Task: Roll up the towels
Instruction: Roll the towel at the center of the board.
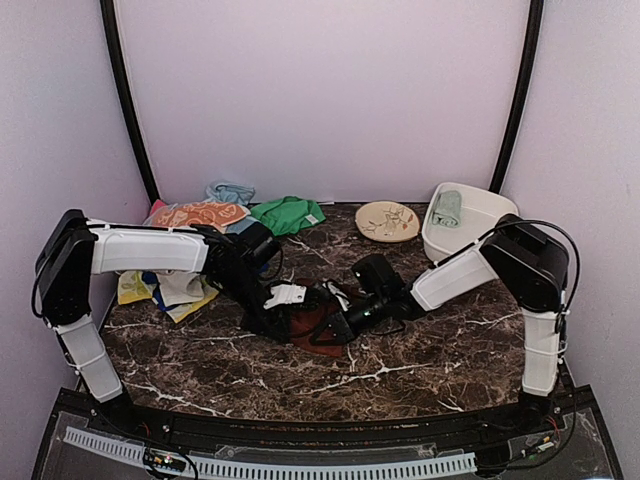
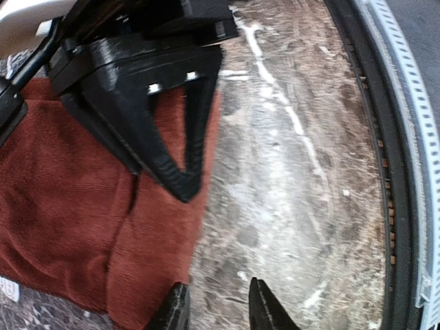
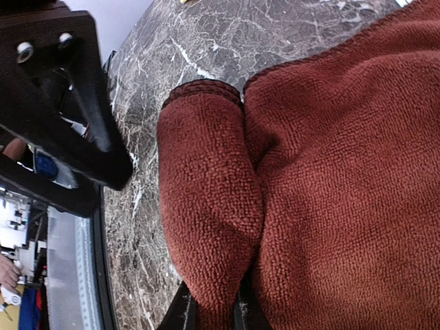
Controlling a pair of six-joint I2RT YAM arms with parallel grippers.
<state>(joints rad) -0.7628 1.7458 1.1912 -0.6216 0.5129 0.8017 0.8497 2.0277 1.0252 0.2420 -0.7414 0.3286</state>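
Only marble shows [image 2: 220, 304] between my left gripper's fingertips, so my left gripper should press the towel's maroon fold [image 2: 159, 240] down while my right gripper opens and regrips from the front.
A dark maroon towel [image 1: 308, 325] lies on the marble table between my two grippers, one edge folded up into a thick fold [image 3: 206, 199]. My right gripper [image 3: 213, 313] is shut on that fold, with the cloth bulging out between its fingers. My left gripper [image 2: 216, 313] stands open at the towel's [image 2: 69, 206] edge; only bare marble shows between its fingertips. From above, the left gripper [image 1: 283, 322] and right gripper [image 1: 338, 318] meet over the towel. A pale mint-green towel [image 1: 447, 208] lies in the white basin [image 1: 480, 215] at the back right.
Several more towels are heaped at the back left: orange patterned [image 1: 200, 213], green [image 1: 288, 213], blue [image 1: 230, 190] and yellow [image 1: 135, 288]. A tan plate [image 1: 387, 220] sits beside the basin. The table's front rail [image 2: 405, 172] runs close to the left gripper.
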